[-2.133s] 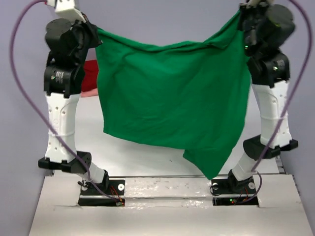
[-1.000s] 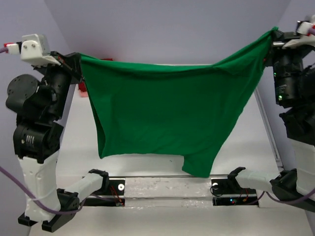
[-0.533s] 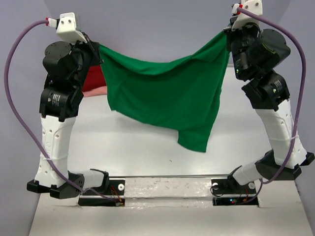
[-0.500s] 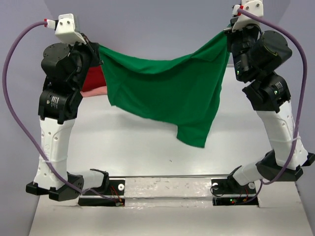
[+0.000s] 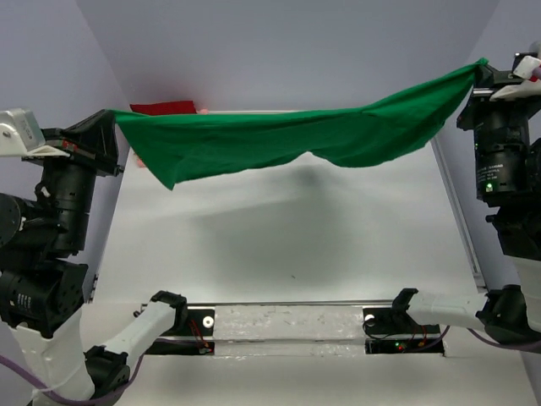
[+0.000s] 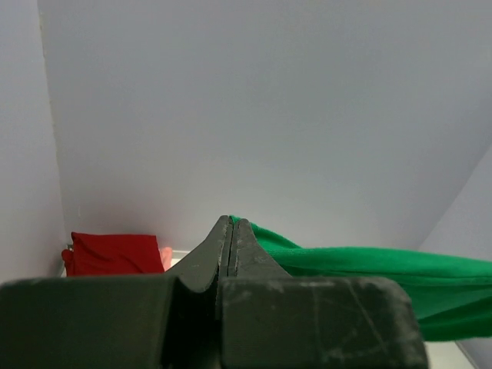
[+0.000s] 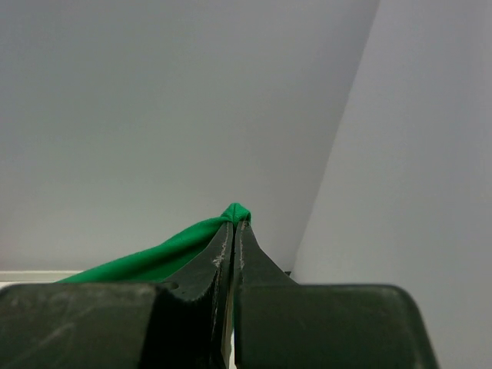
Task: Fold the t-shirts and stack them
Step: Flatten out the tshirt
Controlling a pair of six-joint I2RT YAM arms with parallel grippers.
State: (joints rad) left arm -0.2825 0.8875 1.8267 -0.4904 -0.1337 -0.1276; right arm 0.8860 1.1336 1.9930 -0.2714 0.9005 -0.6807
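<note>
The green t-shirt is stretched tight between my grippers, and its lower edge [image 5: 308,155] hangs unevenly. I should swing the t-shirt toward the table's far edge to shake it open.
The bright green t-shirt [image 5: 279,139] hangs stretched in the air across the table, nearly flat, between both arms. My left gripper [image 5: 114,118] is shut on its left corner, and in the left wrist view the green t-shirt [image 6: 361,265] runs off to the right from the closed gripper [image 6: 231,223]. My right gripper [image 5: 480,68] is shut on the right corner, held higher; the green cloth [image 7: 154,261] pokes out past that gripper's [image 7: 234,223] tips. A folded dark red t-shirt [image 5: 165,108] lies at the far left back, with a sliver of salmon pink t-shirt [image 6: 165,255] beside the red t-shirt [image 6: 111,254].
The white table [image 5: 287,245] lies below the hanging shirt, which casts a shadow on it. Purple-grey walls close in the back and both sides. The arm bases [image 5: 292,326] sit on a rail at the near edge.
Both arms swung outward and the green shirt went from sagging in a deep drape to being pulled out taut and flung up nearly horizontal. Both grips stayed shut.
</note>
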